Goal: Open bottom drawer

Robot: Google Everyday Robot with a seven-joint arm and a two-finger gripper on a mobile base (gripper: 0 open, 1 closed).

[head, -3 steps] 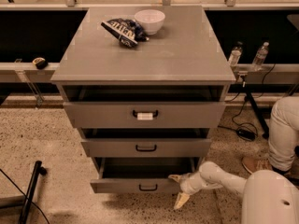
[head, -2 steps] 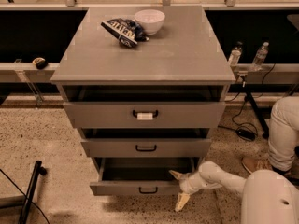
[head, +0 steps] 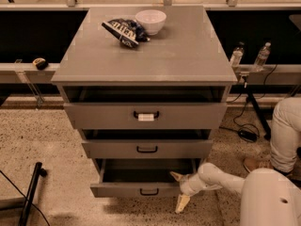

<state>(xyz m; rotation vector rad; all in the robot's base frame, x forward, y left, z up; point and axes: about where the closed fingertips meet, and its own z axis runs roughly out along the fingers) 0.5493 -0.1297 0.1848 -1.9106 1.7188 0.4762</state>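
Observation:
My gripper should pull the bottom drawer [head: 139,174] after hooking its top edge farther in, because the drawer is only partway out and my gripper is open at the drawer's front corner.
The bottom drawer [head: 122,189] of the grey cabinet stands pulled out, its grey inside showing, with a small black loop handle [head: 149,191] on its flat front. My gripper [head: 179,190] is at the drawer's right front corner. One pale finger [head: 176,175] reaches over the drawer's top edge and the other finger [head: 181,203] hangs below and in front, so the gripper is open and holds nothing. My white arm [head: 221,179] comes in from the lower right.
The middle drawer [head: 147,149] and the top drawer [head: 146,115], which has a white tag on its handle, are above. A white bowl [head: 150,20] and a chip bag [head: 123,31] lie on the cabinet top. A person's leg [head: 284,133] stands at right. A black stand [head: 30,192] is at left.

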